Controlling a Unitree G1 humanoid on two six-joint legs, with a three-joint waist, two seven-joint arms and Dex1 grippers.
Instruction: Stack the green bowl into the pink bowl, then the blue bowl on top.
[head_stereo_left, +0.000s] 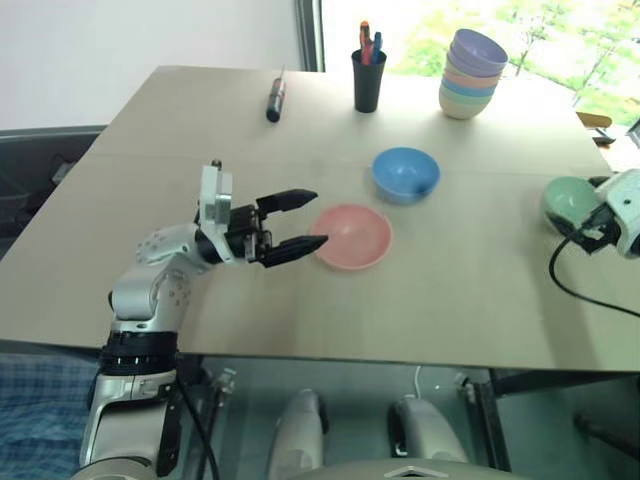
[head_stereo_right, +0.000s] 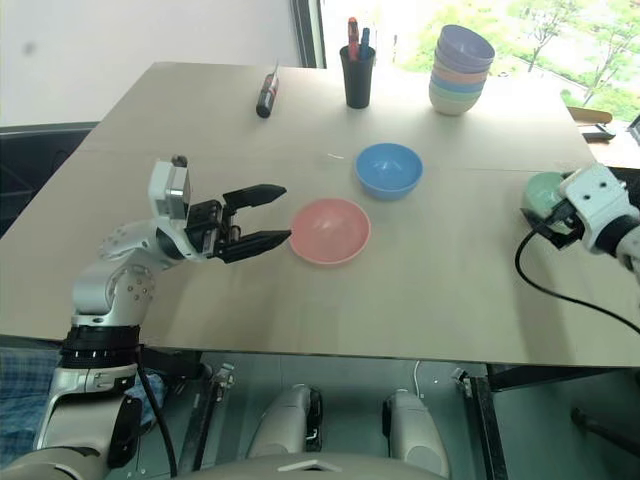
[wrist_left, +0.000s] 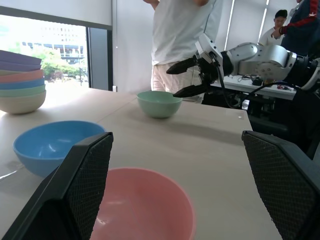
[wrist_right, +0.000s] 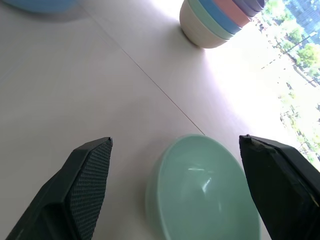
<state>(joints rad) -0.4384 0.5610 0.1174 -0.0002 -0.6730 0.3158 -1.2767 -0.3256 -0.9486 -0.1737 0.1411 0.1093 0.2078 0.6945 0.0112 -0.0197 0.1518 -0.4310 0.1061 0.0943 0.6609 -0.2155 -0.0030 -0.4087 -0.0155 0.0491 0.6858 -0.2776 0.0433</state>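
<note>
I expect the blue bowl (head_stereo_left: 405, 176) to sit down partway into the green bowl when I lower it, because the pastel tower shows a part of each nested bowl (head_stereo_left: 468, 82).
The pink bowl (head_stereo_left: 352, 235) sits upright mid-table, empty. Just left of it my left gripper (head_stereo_left: 320, 218) hangs open and empty, fingers pointing at its rim without touching. Behind the pink bowl and slightly to the right stands the blue bowl (head_stereo_left: 405, 172), also empty. Near the table's right edge is the green bowl (wrist_right: 205, 190), upright. My right gripper (wrist_right: 175, 141) hovers over it with jaws spread wide and nothing held. The left wrist view shows that gripper (wrist_left: 171, 82) above the far side of the green bowl (wrist_left: 159, 102).
A tower of several pastel bowls (head_stereo_left: 472, 72) stands at the back right. A black pen cup (head_stereo_left: 368, 78) and a dark tool (head_stereo_left: 275, 100) lie along the back. A black cable (head_stereo_left: 570, 280) loops under my right wrist. A person (wrist_left: 185, 40) stands beyond the table's right side.
</note>
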